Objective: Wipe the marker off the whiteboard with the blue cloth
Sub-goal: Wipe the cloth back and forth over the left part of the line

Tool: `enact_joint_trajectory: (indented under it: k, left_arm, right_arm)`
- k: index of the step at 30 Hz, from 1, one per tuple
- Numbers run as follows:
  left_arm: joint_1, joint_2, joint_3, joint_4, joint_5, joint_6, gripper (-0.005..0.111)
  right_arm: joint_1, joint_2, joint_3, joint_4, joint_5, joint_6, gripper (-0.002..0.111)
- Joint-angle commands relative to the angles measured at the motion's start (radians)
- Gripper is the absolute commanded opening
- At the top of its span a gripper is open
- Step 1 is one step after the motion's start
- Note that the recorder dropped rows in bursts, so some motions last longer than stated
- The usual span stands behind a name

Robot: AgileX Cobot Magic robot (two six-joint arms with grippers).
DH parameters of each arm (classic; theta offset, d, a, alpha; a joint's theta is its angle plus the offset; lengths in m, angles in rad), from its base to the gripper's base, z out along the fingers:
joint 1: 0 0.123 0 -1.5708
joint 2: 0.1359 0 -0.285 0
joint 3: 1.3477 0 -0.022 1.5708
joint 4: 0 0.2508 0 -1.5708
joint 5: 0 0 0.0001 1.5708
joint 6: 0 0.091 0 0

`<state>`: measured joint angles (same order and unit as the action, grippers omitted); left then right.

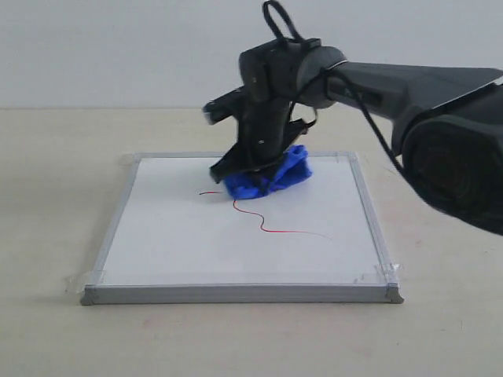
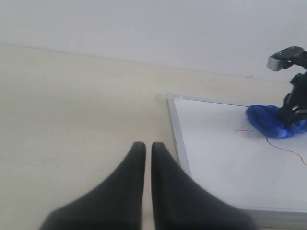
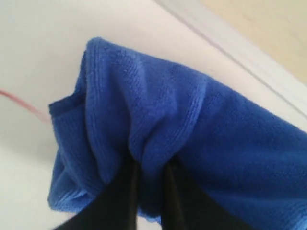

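Observation:
A short red stroke (image 1: 211, 192) is outside the blue cloth's edge. My right gripper should sweep the cloth back over the stroke (image 1: 206, 192) first, and then wipe the wavy line.
The whiteboard (image 1: 181, 251) lies flat on the table, grey frame all round. A thin red wavy marker line (image 1: 267, 226) runs across its middle, starting just below the blue cloth (image 1: 291, 169). My right gripper (image 1: 253, 174) is shut on the blue cloth and presses it onto the board near the far edge; a fold of cloth (image 3: 158, 124) is pinched between the black fingers (image 3: 120, 201), with a bit of the red line (image 3: 19, 103) beside it. My left gripper (image 2: 144, 146) is shut and empty, over the bare table beside the board's frame (image 2: 177, 134).
The beige table (image 1: 55, 196) surrounds the board. Clear tape bits hold the near corners (image 1: 389, 271). The right arm (image 1: 424, 86) reaches in from the right above the board. A pale wall stands behind.

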<state>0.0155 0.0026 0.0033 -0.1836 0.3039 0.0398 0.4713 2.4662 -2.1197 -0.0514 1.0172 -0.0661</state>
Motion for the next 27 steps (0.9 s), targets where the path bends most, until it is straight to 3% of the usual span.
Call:
enact_joint_trajectory:
  k: [1, 4, 7, 12, 18, 21, 27]
  left_arm:
    - [0.003, -0.003, -0.003, 0.001, -0.015, 0.006, 0.004]
    - [0.003, -0.003, -0.003, 0.001, -0.015, 0.006, 0.004]
    - [0.003, -0.003, -0.003, 0.001, -0.015, 0.006, 0.004]
    - [0.003, -0.003, -0.003, 0.001, -0.015, 0.006, 0.004]
    - [0.003, -0.003, -0.003, 0.001, -0.015, 0.006, 0.004]
    - [0.003, -0.003, -0.003, 0.001, -0.015, 0.006, 0.004]
    - [0.003, -0.003, -0.003, 0.001, -0.015, 0.006, 0.004]
  right_arm:
    - [0.161, 0.02, 0.014, 0.229, -0.115, -0.161, 0.0]
    - [0.225, 0.02, 0.014, 0.189, -0.15, -0.232, 0.0]
    - [0.232, 0.02, 0.014, 0.032, -0.175, -0.131, 0.0]
    - [0.141, 0.02, 0.014, -0.183, -0.151, 0.186, 0.0]
    - [0.015, 0.02, 0.014, -0.137, -0.135, 0.361, 0.0]
    - [0.007, 0.02, 0.014, -0.022, -0.135, 0.272, 0.0]
    - [0.079, 0.02, 0.014, 0.228, -0.135, -0.134, 0.0]
